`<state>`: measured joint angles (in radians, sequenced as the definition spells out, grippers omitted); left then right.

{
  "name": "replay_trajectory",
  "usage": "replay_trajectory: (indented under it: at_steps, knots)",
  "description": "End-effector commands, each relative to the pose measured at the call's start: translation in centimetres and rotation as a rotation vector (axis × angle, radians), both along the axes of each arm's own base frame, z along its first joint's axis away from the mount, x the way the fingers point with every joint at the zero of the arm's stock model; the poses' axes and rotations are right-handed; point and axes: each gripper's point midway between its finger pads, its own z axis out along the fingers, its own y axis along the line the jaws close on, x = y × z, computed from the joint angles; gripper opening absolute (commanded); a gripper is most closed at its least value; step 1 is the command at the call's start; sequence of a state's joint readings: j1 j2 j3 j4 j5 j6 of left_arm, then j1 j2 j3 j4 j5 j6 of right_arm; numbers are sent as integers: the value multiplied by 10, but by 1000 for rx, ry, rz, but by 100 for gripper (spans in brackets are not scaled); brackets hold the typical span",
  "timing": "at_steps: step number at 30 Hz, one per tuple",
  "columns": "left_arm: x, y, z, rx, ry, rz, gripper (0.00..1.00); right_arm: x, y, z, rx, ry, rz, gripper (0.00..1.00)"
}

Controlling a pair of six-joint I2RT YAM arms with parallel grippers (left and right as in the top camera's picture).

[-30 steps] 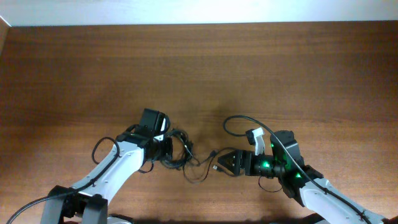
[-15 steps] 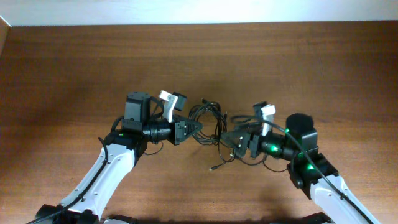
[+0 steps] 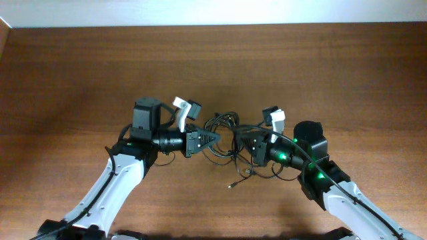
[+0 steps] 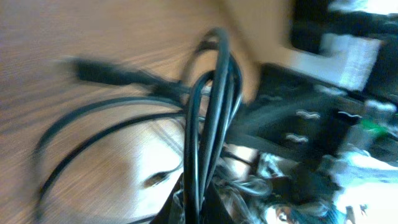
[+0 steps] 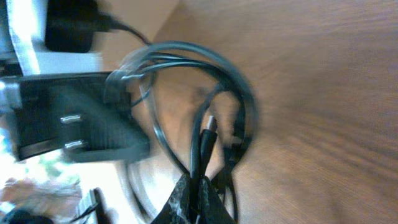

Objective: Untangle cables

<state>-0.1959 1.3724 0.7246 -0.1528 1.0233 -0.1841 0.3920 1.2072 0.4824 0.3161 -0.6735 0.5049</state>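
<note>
Next, my left gripper pulls its several strands of cable (image 4: 214, 81) back from my right gripper to spread the tangle, because the slack loops (image 3: 227, 124) bunch at both close grippers.
The cables (image 3: 224, 124) are a bunch of thin black loops hanging between my two grippers above the middle of the table. One plug end (image 3: 232, 184) dangles toward the near edge. My left gripper (image 3: 215, 137) points right and is shut on several strands (image 4: 211, 112), which run up out of its fingertips (image 4: 198, 208). My right gripper (image 3: 239, 141) points left, close to the left one, and is shut on a strand (image 5: 200, 146) of the same bunch, pinched between its tips (image 5: 198, 196). The loops (image 5: 239, 99) curl around just beyond it.
The brown wooden table (image 3: 333, 73) stretches out on all sides of the bunch. A pale wall strip (image 3: 213, 12) runs along the far edge. Each wrist view shows the other gripper's black body (image 4: 298, 124) (image 5: 81, 118) very close.
Both arms rose higher above the table, bringing the bunch along. The right gripper went from open to shut on a strand. The left stayed shut.
</note>
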Motion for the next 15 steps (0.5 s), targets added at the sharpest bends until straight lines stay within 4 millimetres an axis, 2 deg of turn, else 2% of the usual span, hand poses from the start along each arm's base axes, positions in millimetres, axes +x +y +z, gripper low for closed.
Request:
replay_trajectory:
  at_steps: [1,2,4,6,8,9,10,12,13,15]
  knots:
    - [39,63,-57,375,132,448,0,-30,17,32,90,-47,196,4]
    - [42,84,-69,450,200,584,0,-35,16,37,103,-62,223,4]
    - [42,111,-81,512,300,772,0,-38,7,46,134,-73,252,4]
    - [43,113,-80,441,397,861,0,-28,-6,39,124,-32,198,4]
    - [45,99,-73,324,469,863,0,-22,-12,24,88,37,136,4]
    - [52,81,-58,232,440,788,0,-21,-17,11,56,93,93,4]
    - [60,60,-35,119,372,672,0,-20,-21,-1,25,143,55,4]
    - [66,32,7,-13,176,468,0,-20,-27,-14,-13,195,10,17]
    - [64,21,26,-74,101,381,0,-19,-27,-15,-16,194,6,35]
    - [62,19,30,-72,49,344,0,-19,-28,-15,-17,193,3,54]
